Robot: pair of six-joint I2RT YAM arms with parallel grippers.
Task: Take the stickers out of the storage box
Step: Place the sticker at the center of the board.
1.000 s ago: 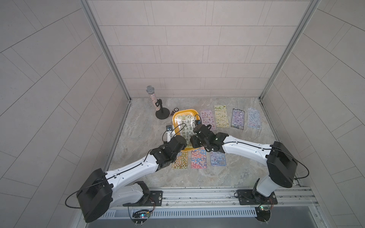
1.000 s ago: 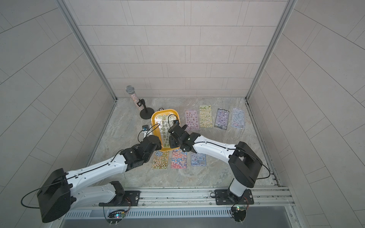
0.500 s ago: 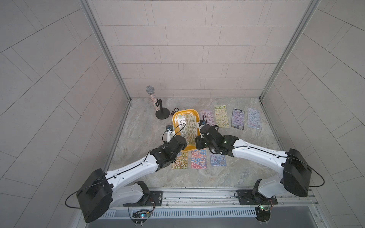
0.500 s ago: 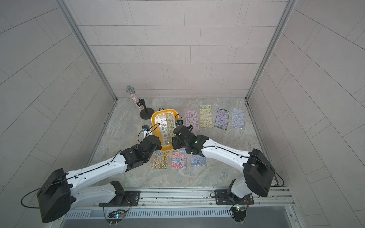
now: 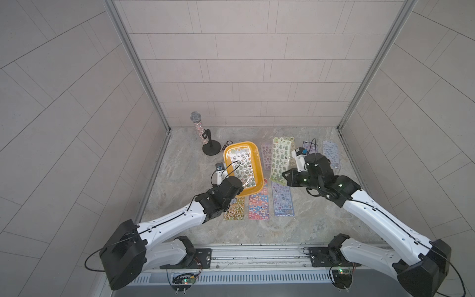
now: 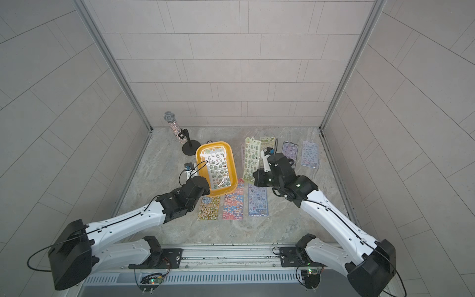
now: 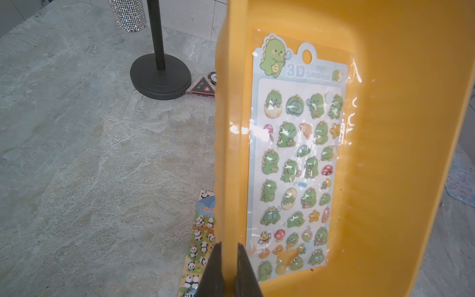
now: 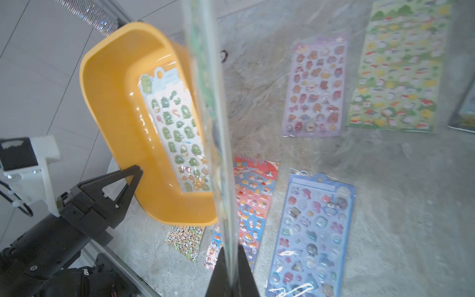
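I keep carrying the held green sheet (image 5: pixel 280 158) with my right gripper to the spot (image 5: pixel 306 205) beside the blue sheet, which is free for it, until it touches down.
The yellow-orange storage box (image 5: pixel 258 164) (image 6: pixel 233 164) sits mid-table, its near end over the panda sheet (image 5: pixel 234 209). My left gripper (image 7: pixel 228 246) (image 5: pixel 238 183) is shut on the box's left rim (image 7: pixel 228 154). One green dinosaur sticker sheet (image 7: pixel 295 159) (image 5: pixel 243 167) lies inside. My right gripper (image 8: pixel 231 250) (image 5: pixel 284 177) (image 6: pixel 254 177) is shut on the right long edge of another green sticker sheet (image 5: pixel 280 159) (image 6: pixel 250 162), near its lower end. It holds that sheet upright in the air, right of the box, edge-on (image 8: pixel 213 115) to the right wrist view.
More stickers lie flat: a red cat sheet (image 5: pixel 258 205), a blue one (image 5: pixel 282 200), pink (image 5: pixel 266 156), yellow-green (image 8: pixel 401 66), dark purple (image 5: pixel 309 147) and pale blue (image 5: pixel 331 156). A glittery microphone on a stand (image 5: pixel 203 136) and small dark badges (image 5: pixel 227 144) stand behind the box.
My right gripper closed on the green sheet in the box, lifted it out and carried it to the right. The left gripper kept its hold on the box rim.
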